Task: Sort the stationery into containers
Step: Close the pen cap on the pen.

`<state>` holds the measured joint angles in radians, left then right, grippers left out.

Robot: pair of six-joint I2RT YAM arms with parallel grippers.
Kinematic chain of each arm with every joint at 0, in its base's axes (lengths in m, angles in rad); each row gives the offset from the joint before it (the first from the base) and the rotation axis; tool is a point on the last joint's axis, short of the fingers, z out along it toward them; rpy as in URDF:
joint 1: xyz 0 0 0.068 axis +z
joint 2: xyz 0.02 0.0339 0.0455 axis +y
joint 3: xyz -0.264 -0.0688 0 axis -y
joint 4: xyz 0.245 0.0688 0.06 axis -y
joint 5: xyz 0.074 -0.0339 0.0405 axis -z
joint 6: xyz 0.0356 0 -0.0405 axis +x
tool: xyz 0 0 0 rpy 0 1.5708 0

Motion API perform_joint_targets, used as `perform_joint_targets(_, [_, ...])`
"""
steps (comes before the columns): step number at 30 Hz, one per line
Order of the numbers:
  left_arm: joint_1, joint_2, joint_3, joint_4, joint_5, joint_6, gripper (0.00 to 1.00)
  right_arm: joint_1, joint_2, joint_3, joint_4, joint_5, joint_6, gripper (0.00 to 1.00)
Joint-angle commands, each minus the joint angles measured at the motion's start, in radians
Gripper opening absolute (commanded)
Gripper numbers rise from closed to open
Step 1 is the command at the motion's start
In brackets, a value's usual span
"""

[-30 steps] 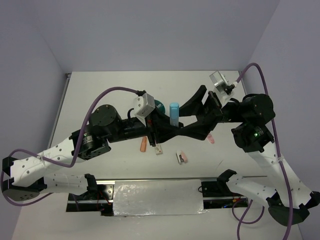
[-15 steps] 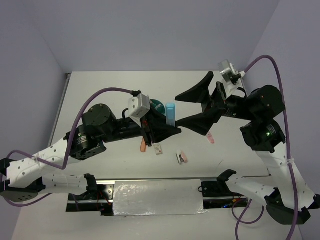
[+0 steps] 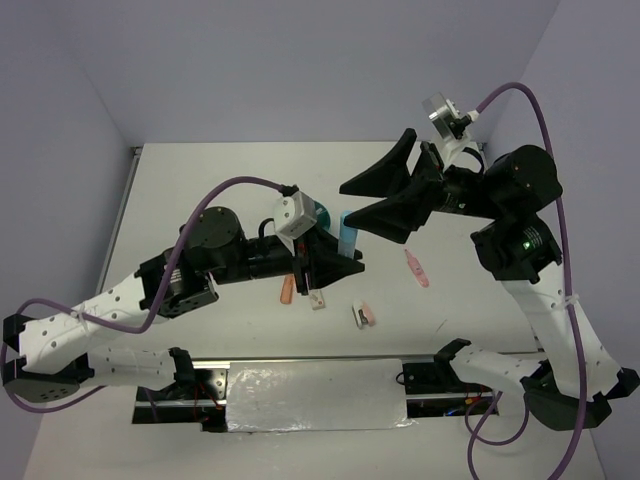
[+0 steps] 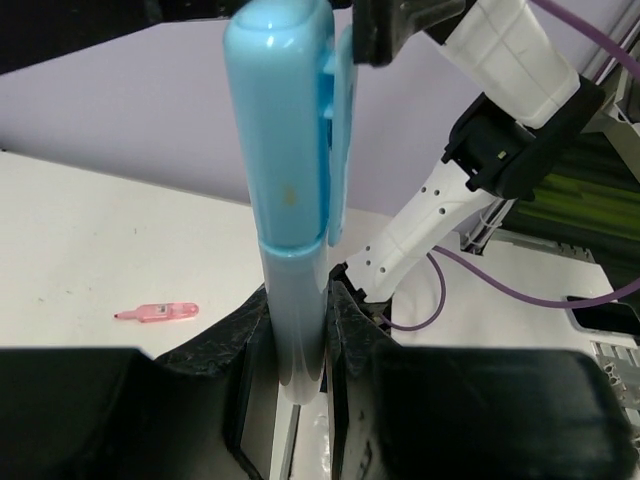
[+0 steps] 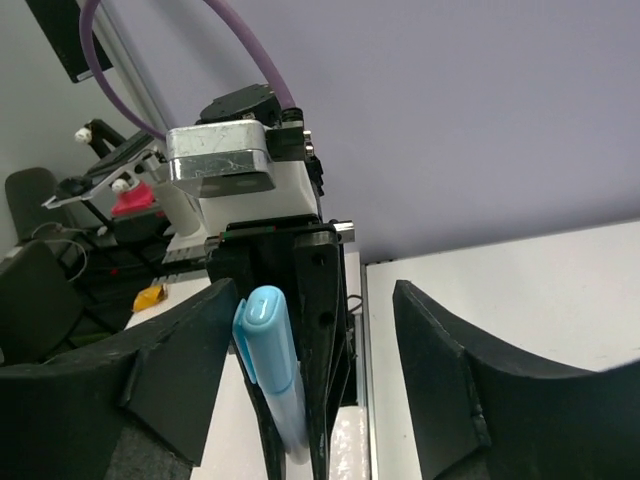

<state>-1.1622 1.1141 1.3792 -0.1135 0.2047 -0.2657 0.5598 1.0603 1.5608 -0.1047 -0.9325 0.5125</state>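
My left gripper is holding the light-blue marker by its lower end (image 4: 299,340), and that end has to go down into the teal bowl, so my right gripper should take the cap (image 3: 349,224).
My left gripper (image 3: 338,256) is shut on a light-blue marker (image 3: 346,230) and holds it upright above the table. In the left wrist view the marker (image 4: 290,150) stands between the jaws (image 4: 296,335). My right gripper (image 3: 350,205) is open and empty, its fingertips reaching around the marker's cap. In the right wrist view the marker (image 5: 270,370) shows between the wide-open fingers (image 5: 170,375). The teal bowl (image 3: 321,211) is mostly hidden behind the left wrist. An orange marker (image 3: 287,291) lies under the left arm.
A pink piece (image 3: 416,267) lies on the table right of centre, also in the left wrist view (image 4: 157,312). Small white and pink pieces (image 3: 362,315) and a white piece (image 3: 318,298) lie near the front edge. Walls close the back and sides.
My right gripper has moved up and toward the back, near the marker's cap, with its fingers open. My left gripper still holds the light-blue marker, shifted slightly.
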Motion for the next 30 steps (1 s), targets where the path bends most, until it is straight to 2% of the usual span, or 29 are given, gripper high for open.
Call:
perform_joint_targets(1, [-0.005,0.006,0.029,0.018,0.018,0.013,0.00,-0.006,-0.002,0.025,0.019,0.008,0.003,0.69])
perform_joint_targets(7, [-0.002,0.016,0.041,-0.002,-0.031,0.016,0.00,-0.006,-0.020,-0.021,0.078,-0.061,0.041,0.60])
perform_joint_targets(16, [0.022,0.003,0.034,0.024,-0.097,0.010,0.00,-0.003,-0.072,-0.143,0.155,-0.111,0.087,0.55])
perform_joint_targets(17, [0.025,0.003,0.035,0.025,-0.102,0.006,0.00,-0.006,-0.077,-0.162,0.164,-0.111,0.092,0.53])
perform_joint_targets(19, [0.035,0.010,0.038,0.025,-0.096,0.005,0.00,-0.005,-0.088,-0.171,0.169,-0.103,0.087,0.43])
perform_joint_targets(20, [0.036,0.013,0.043,0.023,-0.085,0.005,0.00,-0.005,-0.091,-0.179,0.175,-0.098,0.086,0.42])
perform_joint_targets(21, [0.036,0.016,0.044,0.023,-0.079,0.005,0.00,-0.005,-0.095,-0.180,0.177,-0.092,0.087,0.43])
perform_joint_targets(28, [0.039,0.035,0.044,0.037,-0.039,0.000,0.00,-0.005,-0.085,-0.163,0.142,-0.052,0.046,0.69])
perform_joint_targets(30, [0.039,0.039,0.047,0.032,-0.030,0.002,0.00,-0.005,-0.085,-0.163,0.140,-0.045,0.043,0.72])
